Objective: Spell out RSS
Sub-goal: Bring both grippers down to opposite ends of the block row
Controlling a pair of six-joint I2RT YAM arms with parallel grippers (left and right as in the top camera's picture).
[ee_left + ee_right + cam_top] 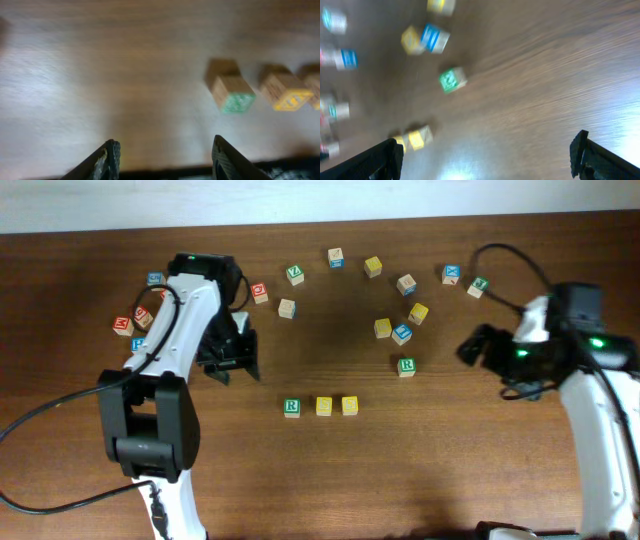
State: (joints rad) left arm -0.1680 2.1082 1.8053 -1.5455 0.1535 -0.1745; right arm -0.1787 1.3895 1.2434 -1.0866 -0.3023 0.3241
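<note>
Gaps separate the green R cube and yellow cubes. My right gripper needs to close and push the end yellow cube toward my left gripper's end of the row.
Three cubes stand in a row at the table's front middle: a green R cube, then two yellow cubes. The left wrist view shows the green cube and a yellow cube ahead to the right. The right wrist view shows the yellow cubes blurred at lower left. My left gripper is open and empty, left of the row. My right gripper is open and empty, far right of the row. A second green R cube sits apart, also in the right wrist view.
Several loose lettered cubes lie across the back of the table: red ones at far left, blue ones, yellow ones, and two green ones. A black cable loops above the right arm.
</note>
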